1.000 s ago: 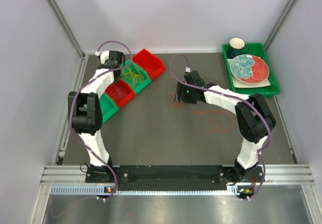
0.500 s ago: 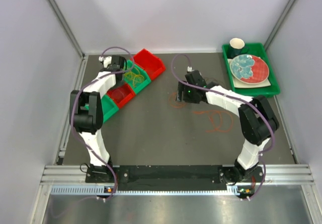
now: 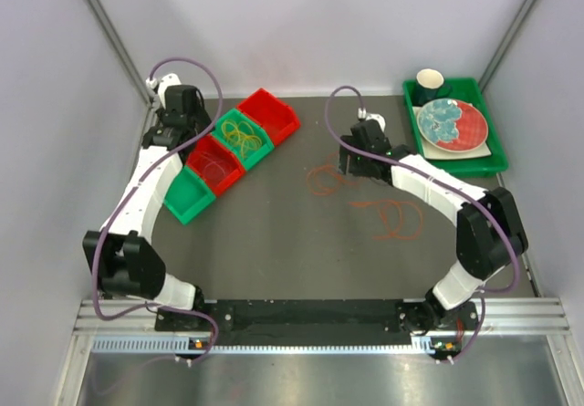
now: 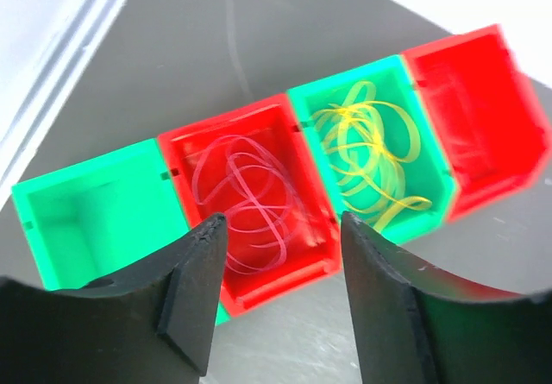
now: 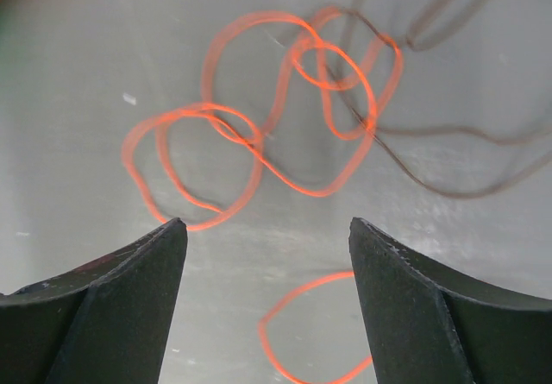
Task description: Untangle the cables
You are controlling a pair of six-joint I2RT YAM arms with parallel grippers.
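Note:
The nearer red-orange coils (image 3: pixel 401 220) are a long way from the robot's left gripper by the bins, so the robot's right gripper should grab their bend (image 3: pixel 353 203) and pull it toward the bins.
A row of bins stands at the back left. Its green bin (image 4: pixel 427 173) holds yellow cables (image 4: pixel 371 155), and the red bin (image 4: pixel 315 185) beside it holds a thin red cable (image 4: pixel 246 198). My left gripper (image 4: pixel 280 224) hovers open above the near edge of that red bin, holding nothing. An orange cable (image 5: pixel 316 192) lies looped on the table, crossed by a dark brown cable (image 5: pixel 470 196). My right gripper (image 5: pixel 267 224) is open just above them with nothing between its fingers. From above the gripper (image 3: pixel 351 164) is right of the orange loops (image 3: pixel 321 180). More red-orange coils (image 3: pixel 394 219) lie nearer.
An empty green bin (image 4: pixel 86 211) and an empty red bin (image 4: pixel 474 116) end the row. A green tray (image 3: pixel 456 164) at the back right carries a plate (image 3: pixel 452 123) and a dark cup (image 3: pixel 430 82). White walls close in the left and right sides.
My left gripper has opened and risen, still over the bins. My right gripper has opened wider and shifted back and right, uncovering the orange loops.

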